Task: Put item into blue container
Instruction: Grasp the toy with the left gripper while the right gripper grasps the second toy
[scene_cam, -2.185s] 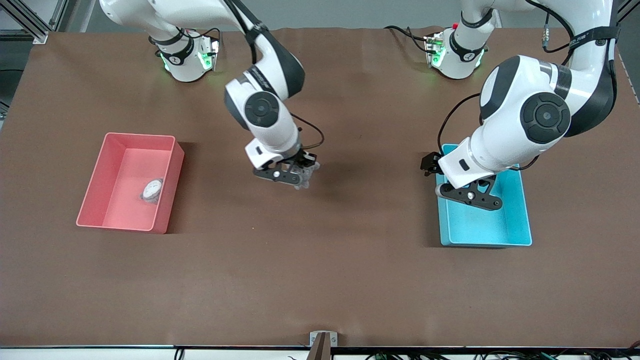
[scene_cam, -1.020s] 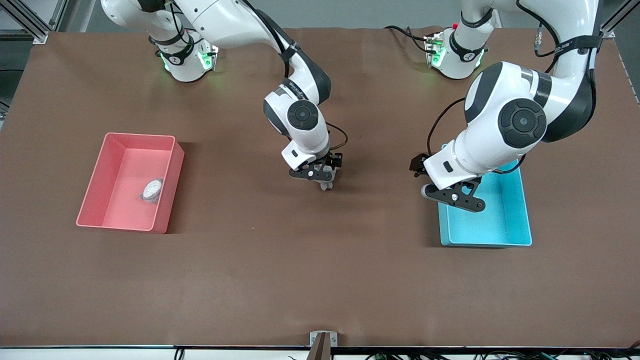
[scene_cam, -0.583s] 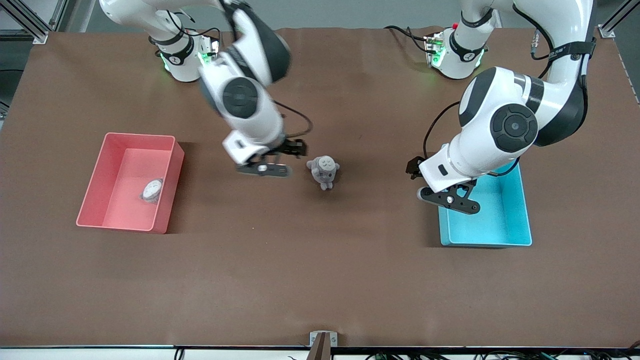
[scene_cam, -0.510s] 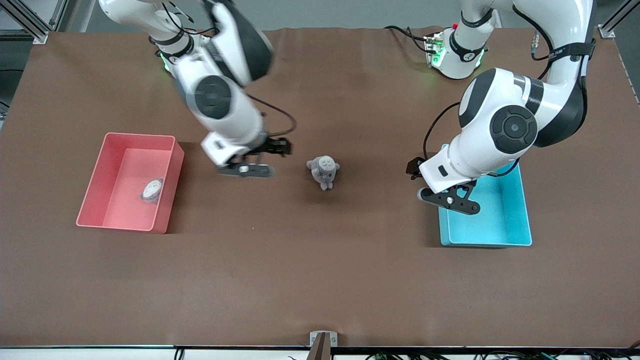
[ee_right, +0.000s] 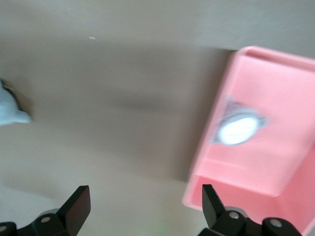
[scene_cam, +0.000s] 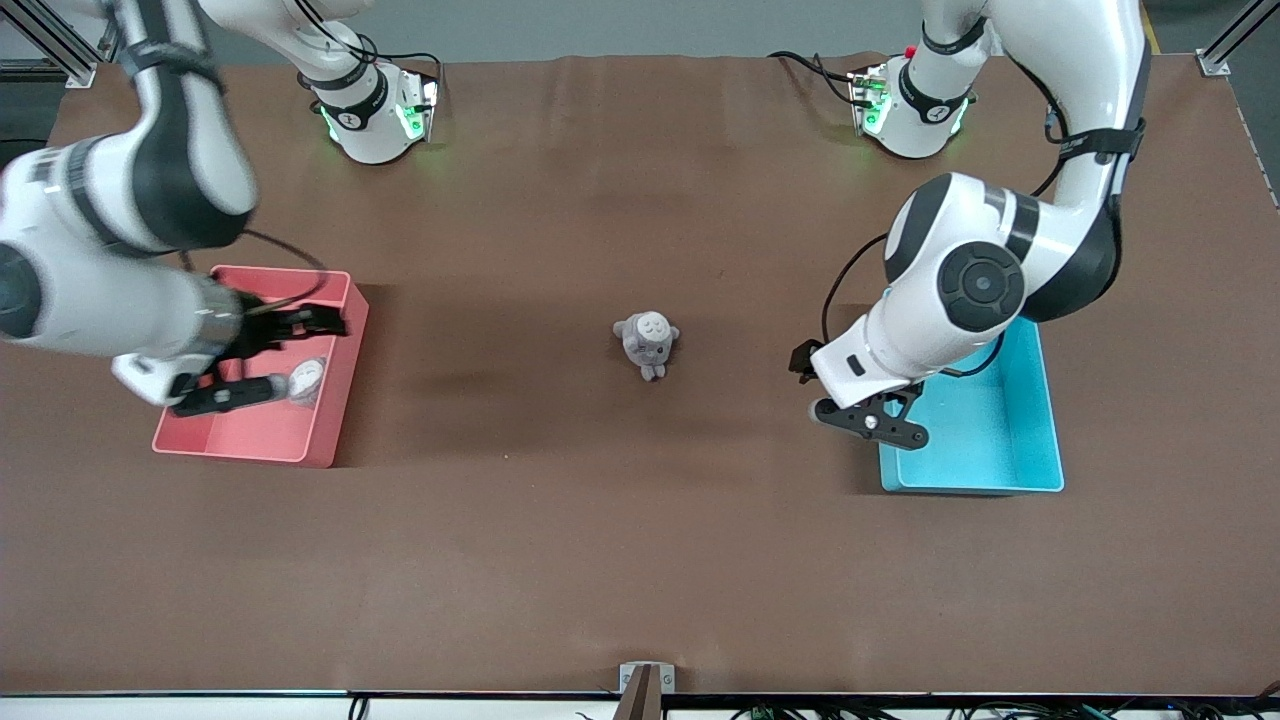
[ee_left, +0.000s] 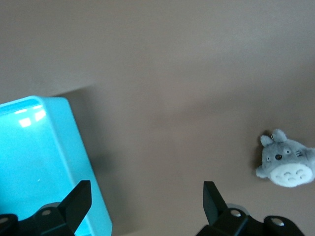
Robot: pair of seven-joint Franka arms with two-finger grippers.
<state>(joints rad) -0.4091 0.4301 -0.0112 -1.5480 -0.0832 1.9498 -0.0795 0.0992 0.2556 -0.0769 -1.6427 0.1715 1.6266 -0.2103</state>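
Observation:
I should keep moving my open left gripper across to the grey plush toy until the fingers are on both sides of its white belly (scene_cam: pixel 651 326), because there is clear table (scene_cam: pixel 738 358) between the gripper and the toy.
A small grey plush toy (scene_cam: pixel 648 342) with a white belly lies alone on the brown table, midway between the two bins; the left wrist view has the plush (ee_left: pixel 288 160) off to one side. The blue container (scene_cam: pixel 1000 440) stands toward the left arm's end and looks empty. My left gripper (scene_cam: pixel 868 422) hangs open over the blue container's (ee_left: pixel 44 162) edge that faces the plush, with nothing between its fingers (ee_left: pixel 78 200). My right gripper (scene_cam: pixel 225 392) is open and empty over the pink bin (scene_cam: pixel 235 450).
The pink bin (ee_right: pixel 275 162) toward the right arm's end holds a round white-faced item (scene_cam: pixel 305 378), and the right wrist view shows that round item (ee_right: pixel 238 129) too. Bare brown table lies between the bins and around the plush.
The right gripper let go of the plush at the table's middle and swung away to over the pink bin. The left gripper drifted from over the blue container toward its plush-side edge.

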